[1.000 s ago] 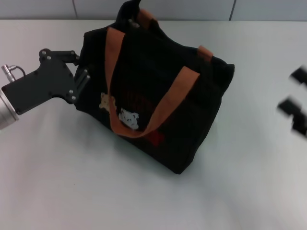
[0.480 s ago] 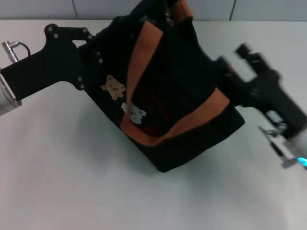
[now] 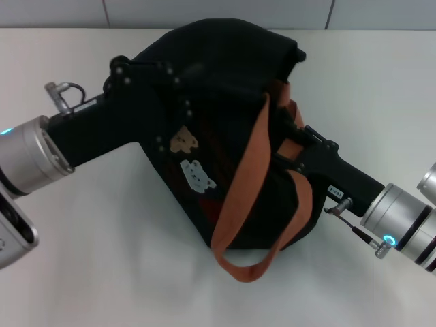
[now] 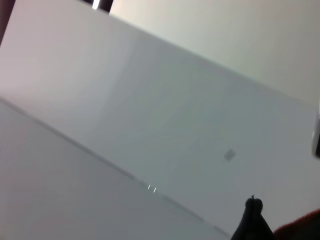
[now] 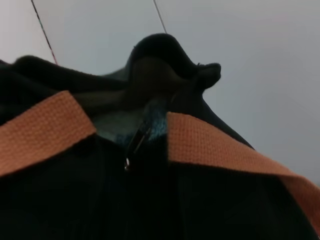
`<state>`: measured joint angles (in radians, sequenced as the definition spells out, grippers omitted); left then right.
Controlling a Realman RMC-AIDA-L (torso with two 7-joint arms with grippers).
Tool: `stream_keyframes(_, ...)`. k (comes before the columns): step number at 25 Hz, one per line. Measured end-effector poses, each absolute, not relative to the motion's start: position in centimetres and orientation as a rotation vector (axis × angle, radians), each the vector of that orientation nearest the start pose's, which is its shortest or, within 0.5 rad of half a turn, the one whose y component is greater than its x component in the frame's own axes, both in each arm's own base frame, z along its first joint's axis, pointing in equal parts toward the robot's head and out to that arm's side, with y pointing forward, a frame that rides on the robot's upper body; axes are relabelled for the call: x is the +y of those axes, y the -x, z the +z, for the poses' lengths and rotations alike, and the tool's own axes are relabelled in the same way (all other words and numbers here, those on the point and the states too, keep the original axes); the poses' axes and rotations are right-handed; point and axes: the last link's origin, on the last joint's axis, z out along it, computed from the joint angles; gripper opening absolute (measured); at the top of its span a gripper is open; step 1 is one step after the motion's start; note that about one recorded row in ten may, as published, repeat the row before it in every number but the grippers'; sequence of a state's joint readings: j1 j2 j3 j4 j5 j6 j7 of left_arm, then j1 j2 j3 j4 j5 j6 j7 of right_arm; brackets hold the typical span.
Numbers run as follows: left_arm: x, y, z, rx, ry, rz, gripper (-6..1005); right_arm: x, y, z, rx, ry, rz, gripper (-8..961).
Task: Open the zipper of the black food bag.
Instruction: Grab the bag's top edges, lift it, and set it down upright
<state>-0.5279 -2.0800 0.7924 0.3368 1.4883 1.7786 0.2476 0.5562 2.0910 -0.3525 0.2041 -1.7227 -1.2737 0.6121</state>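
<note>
I should back my right gripper out while my left gripper holds the bag's edge (image 3: 255, 92) near the zipper, because the black food bag sags crooked (image 5: 142, 132) around the zipper.
The black food bag (image 3: 225, 88) lies tilted on the white table, its rust-brown handles (image 3: 245, 191) hanging toward the front. A bear patch (image 3: 182, 140) and a white patch (image 3: 197, 174) face up. My left gripper (image 3: 170, 85) is pressed onto the bag's left end and holds its fabric. At the right side my right gripper (image 3: 289, 153) sits among the straps. In the right wrist view the zipper (image 5: 137, 137) runs between two straps, its small metal pull tab (image 5: 130, 155) hanging down. Pale lining (image 5: 117, 125) shows beside the zipper. The left wrist view catches only a black tip of the bag (image 4: 252, 222).
The white table (image 3: 102, 266) stretches in front of and around the bag. A tiled wall (image 3: 218, 12) closes the far edge. A loose strap loop (image 3: 248, 266) lies on the table in front of the bag.
The bag has been swung and tipped toward the right with the left gripper on it. The right arm has come in from the right edge up against the bag's right side.
</note>
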Motion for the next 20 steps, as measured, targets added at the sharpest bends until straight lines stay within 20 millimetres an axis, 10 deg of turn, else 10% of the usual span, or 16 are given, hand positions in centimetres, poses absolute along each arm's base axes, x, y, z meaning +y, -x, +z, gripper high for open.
stream_keyframes(16,29.4,20.3,-1.6,1.142,1.906,-0.955,97,31.9,-23.3,-11.9,0.677,2.305,0.932,840)
stream_keyframes(20,29.6,20.2,-2.0,1.139,1.907,-0.946,97,28.6,-25.2,-9.7,0.657,2.203,1.098,838)
